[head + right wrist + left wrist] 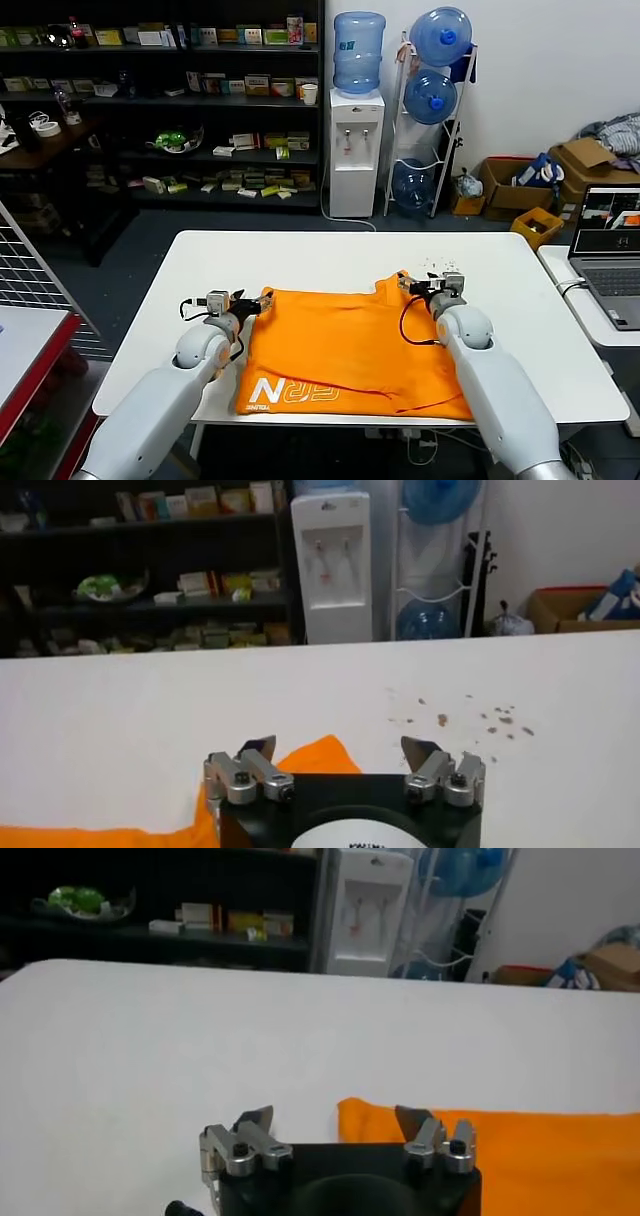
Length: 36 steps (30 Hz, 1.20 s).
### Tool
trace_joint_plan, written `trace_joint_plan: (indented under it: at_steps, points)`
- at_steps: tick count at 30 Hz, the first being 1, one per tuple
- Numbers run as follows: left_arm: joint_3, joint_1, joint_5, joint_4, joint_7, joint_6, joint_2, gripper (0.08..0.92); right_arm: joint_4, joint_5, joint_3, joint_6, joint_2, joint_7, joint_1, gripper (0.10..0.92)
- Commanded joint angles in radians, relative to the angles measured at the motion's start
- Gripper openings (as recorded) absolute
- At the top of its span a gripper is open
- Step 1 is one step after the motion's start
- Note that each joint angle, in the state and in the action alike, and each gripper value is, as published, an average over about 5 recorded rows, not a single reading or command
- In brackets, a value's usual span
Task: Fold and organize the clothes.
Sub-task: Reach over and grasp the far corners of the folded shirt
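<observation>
I see a limp orange corner (390,285) peak up, so the T-shirt's far edge (325,293) should fold over and its lettering should stay in place when I pull the far corners closer.
The clothes are one bright orange T-shirt (350,345) lying flat on the white table (330,255), with white lettering (295,392) at its near left corner. My left gripper (257,300) is at the shirt's far left corner, open, with the corner between its fingers. In the left wrist view the shirt's edge (540,1148) lies between the fingers of the open left gripper (333,1116). My right gripper (415,287) is at the far right corner, also open. In the right wrist view an orange corner (320,757) peaks between the tips of the right gripper (338,744), which do not touch it.
An open laptop (610,250) stands on a side table at the right. Beyond the table are a water dispenser (356,150), a bottle rack (432,110), dark shelves (170,100) and cardboard boxes (520,185). Small brown specks (470,715) dot the tabletop.
</observation>
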Motion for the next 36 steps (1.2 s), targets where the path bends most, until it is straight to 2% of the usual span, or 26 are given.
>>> trace_joint_plan:
  at_steps: [1,9,12,32,36]
  points:
    - [0.05,-0.104,-0.012,0.121,0.027,0.02,-0.016,0.823,-0.167,-0.026,-0.052,-0.015,0.051,-0.013,0.113,0.823]
    - [0.05,-0.105,-0.005,0.119,0.02,0.02,-0.029,0.82,-0.183,-0.028,-0.049,-0.02,0.053,-0.022,0.111,0.811]
    - [0.052,-0.103,-0.004,0.115,0.019,0.02,-0.029,0.794,-0.186,-0.028,-0.049,-0.021,0.054,-0.027,0.109,0.753]
    - [0.061,-0.084,-0.007,0.094,0.029,0.024,-0.029,0.216,-0.146,-0.021,-0.052,-0.012,0.048,-0.023,0.086,0.177]
    - [0.06,-0.082,-0.009,0.092,0.03,0.025,-0.031,0.116,-0.135,-0.013,-0.05,0.002,0.048,-0.021,0.083,0.124]
